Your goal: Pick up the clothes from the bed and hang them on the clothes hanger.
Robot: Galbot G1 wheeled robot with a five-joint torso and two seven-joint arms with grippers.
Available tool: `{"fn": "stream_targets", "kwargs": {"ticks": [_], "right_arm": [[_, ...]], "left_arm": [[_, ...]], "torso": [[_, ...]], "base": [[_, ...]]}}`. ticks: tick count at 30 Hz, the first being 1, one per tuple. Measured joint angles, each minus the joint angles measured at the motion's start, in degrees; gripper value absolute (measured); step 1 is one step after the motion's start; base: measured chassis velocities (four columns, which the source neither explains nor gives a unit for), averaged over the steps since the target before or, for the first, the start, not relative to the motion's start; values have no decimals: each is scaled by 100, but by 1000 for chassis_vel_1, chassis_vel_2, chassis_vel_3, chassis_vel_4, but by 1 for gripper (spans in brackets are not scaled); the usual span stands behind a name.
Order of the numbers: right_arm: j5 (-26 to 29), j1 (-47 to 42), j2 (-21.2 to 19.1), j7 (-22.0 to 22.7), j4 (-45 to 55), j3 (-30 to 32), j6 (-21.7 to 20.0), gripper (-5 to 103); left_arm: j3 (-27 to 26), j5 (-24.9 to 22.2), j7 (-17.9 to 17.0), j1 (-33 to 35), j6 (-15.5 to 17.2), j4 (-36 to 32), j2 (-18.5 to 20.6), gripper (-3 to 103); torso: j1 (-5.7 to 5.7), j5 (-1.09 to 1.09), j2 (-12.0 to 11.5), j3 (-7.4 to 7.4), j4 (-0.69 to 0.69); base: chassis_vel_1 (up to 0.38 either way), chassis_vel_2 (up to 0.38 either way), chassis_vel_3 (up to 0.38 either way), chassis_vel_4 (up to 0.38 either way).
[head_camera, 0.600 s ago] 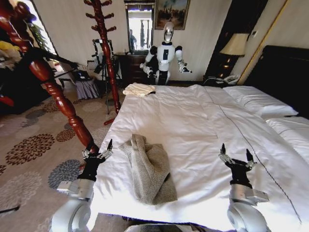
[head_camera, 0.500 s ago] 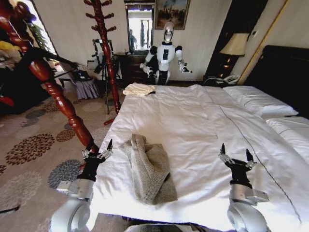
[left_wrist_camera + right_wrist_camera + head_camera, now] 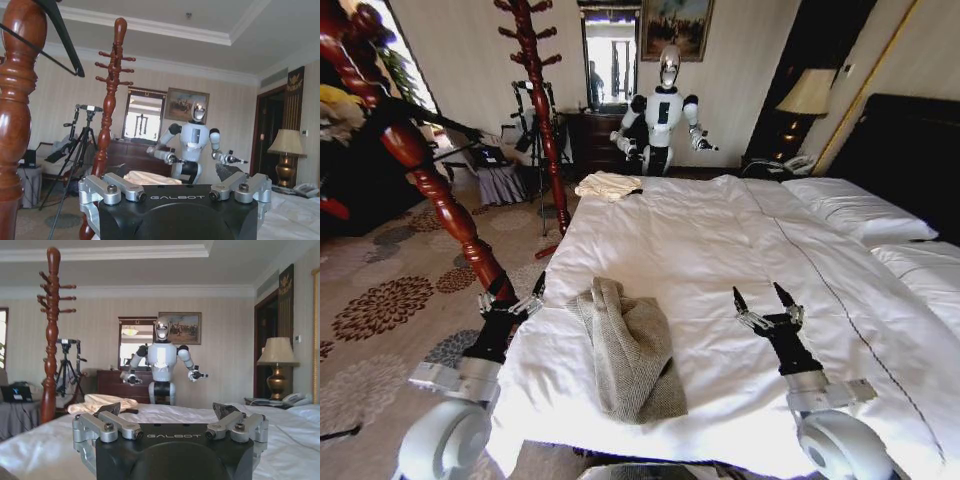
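The grey-beige knit clothes [image 3: 638, 362] are bunched up in loose folds [image 3: 610, 312], so they will spread out into a wide drape with their lower end trailing when the robot lifts them.
The grey-beige knit clothes [image 3: 628, 352] lie crumpled on the near part of the bed [image 3: 720, 240], on its white duvet. My left gripper [image 3: 510, 296] is open and empty at the bed's left edge, just left of the clothes and beside a wooden pole [image 3: 432, 195]. My right gripper [image 3: 759, 301] is open and empty above the duvet, to the right of the clothes. The thin black clothes hanger [image 3: 425, 120] hangs high on that near pole; in the left wrist view the hanger [image 3: 67, 44] is above my left gripper [image 3: 172, 176]. The right wrist view looks over my right gripper [image 3: 167, 413] across the bed.
A second wooden pole with pegs [image 3: 542, 110] stands by the bed's far left corner. A small cream folded cloth [image 3: 607, 185] lies there. Another robot [image 3: 663, 110] stands beyond the bed. Pillows [image 3: 855, 210], a dark headboard [image 3: 910, 150] and a lamp [image 3: 807, 95] are on the right. Patterned carpet [image 3: 390, 300] lies left.
My right gripper has moved left and forward over the duvet, closer to the clothes. My left gripper has risen a little. The clothes have not moved.
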Motion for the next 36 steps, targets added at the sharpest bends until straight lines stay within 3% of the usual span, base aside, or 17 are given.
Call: {"fn": "stream_targets", "kwargs": {"ticks": [3, 6, 13, 16, 17, 22, 23, 27, 29, 32, 36], "right_arm": [[-494, 28, 98, 13, -194, -10, 26, 100], [-588, 48, 142, 9, -228, -43, 44, 100], [37, 23, 147, 222, -211, -382, -58, 100], [1070, 26, 37, 700, 36, -722, -350, 100], [1070, 26, 37, 700, 36, -722, -350, 100], [2849, 104, -81, 1589, 468, -1094, -842, 100], [2849, 104, -81, 1589, 468, -1094, -842, 100], [3697, 26, -16, 2376, 918, -1389, -1151, 100], [3771, 6, 12, 2463, 987, -1445, -1177, 100], [4164, -147, 220, 3124, 1265, -1864, -1531, 100], [4287, -250, 359, 3516, 1288, -2176, -1756, 100]], "left_arm": [[4, 68, -7, 1, -17, 134, -21, 100], [-11, 69, -9, 3, -21, 173, -9, 100], [5, 162, -10, 54, -122, 273, -164, 100], [87, 360, -70, 135, -227, 419, -357, 100], [87, 360, -70, 135, -227, 419, -357, 100], [72, 772, -295, 284, -293, 621, -598, 100], [72, 772, -295, 284, -293, 621, -598, 100], [-30, 963, -447, 429, -337, 860, -690, 100], [-53, 998, -464, 442, -346, 901, -697, 100], [-164, 1228, -545, 486, -360, 1139, -713, 100], [-198, 1295, -593, 490, -360, 1336, -731, 100]], "torso": [[0, -1, 0, 0, 0], [1, -2, 0, 0, 1], [0, -2, 0, 0, 1], [0, -2, 0, 0, 1], [0, -2, 0, 0, 1], [0, -2, -1, 0, 2], [0, -2, -1, 0, 2], [1, -2, 0, 0, 2], [0, -3, 0, 0, 1], [0, -4, 0, 0, 1], [0, -3, 0, 0, 0]], "base": [[0, 0, 0, 0], [0, 0, 0, 0], [0, 0, 0, 0], [0, 0, 0, 0], [0, 0, 0, 0], [0, 0, 0, 0], [0, 0, 0, 0], [0, 0, 0, 0], [0, 0, 0, 0], [0, 0, 0, 0], [0, 0, 0, 0]]}}
